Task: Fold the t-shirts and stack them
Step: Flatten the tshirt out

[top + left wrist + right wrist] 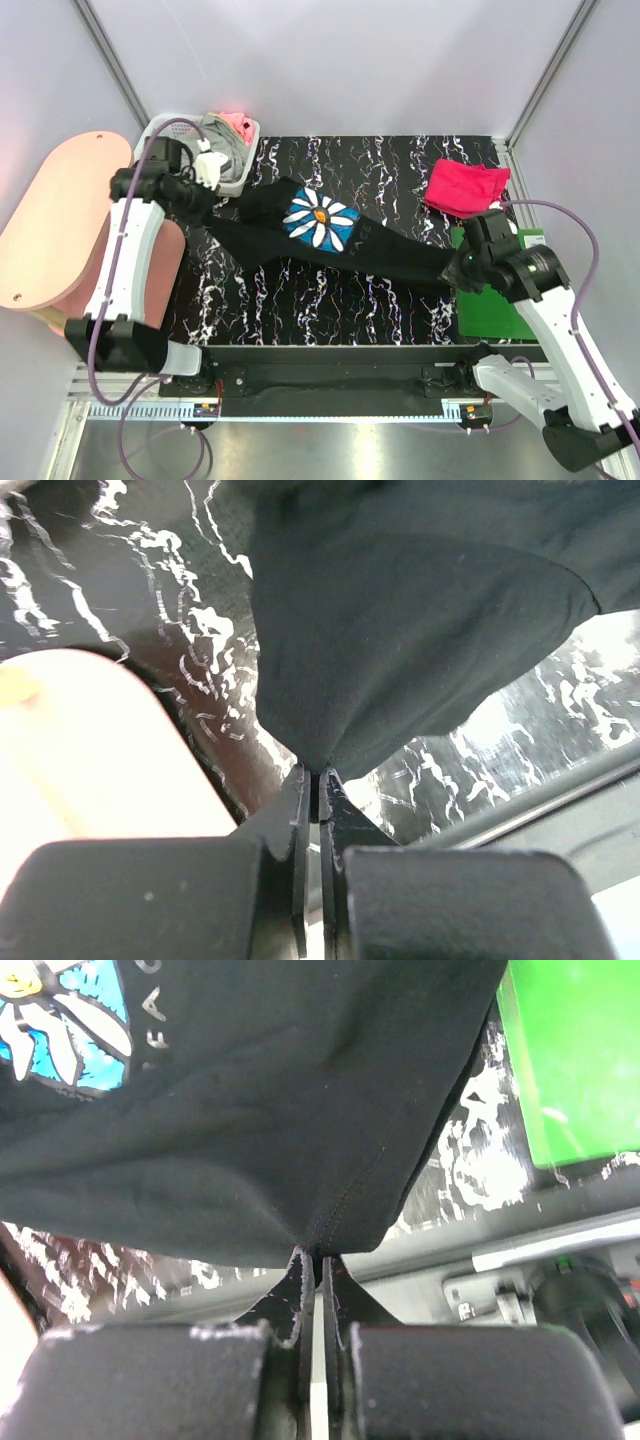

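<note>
My grippers need to raise both ends of the t-shirt high, swing it open and spread it toward the mat's front edge (335, 335) before folding, because the black t-shirt's body (283, 218) is bunched up between them.
The black t-shirt (330, 235) with the blue-white daisy print (320, 218) hangs stretched between my two grippers, above the black marbled mat (300, 300). My left gripper (207, 200) is shut on its left end, near the basket; the pinched cloth (400, 630) shows in the left wrist view above the gripper (316, 773). My right gripper (457, 270) is shut on its right end; the right wrist view shows the hem (260, 1110) pinched in the gripper (320, 1252). The crimson-pink t-shirt (466, 186) lies folded at the back right of the mat.
A white lattice basket (240, 180) with grey and pink clothes stands at the back left. A flat green board (490, 295) lies under my right arm. A pink rounded board (55, 220) sits left of the mat.
</note>
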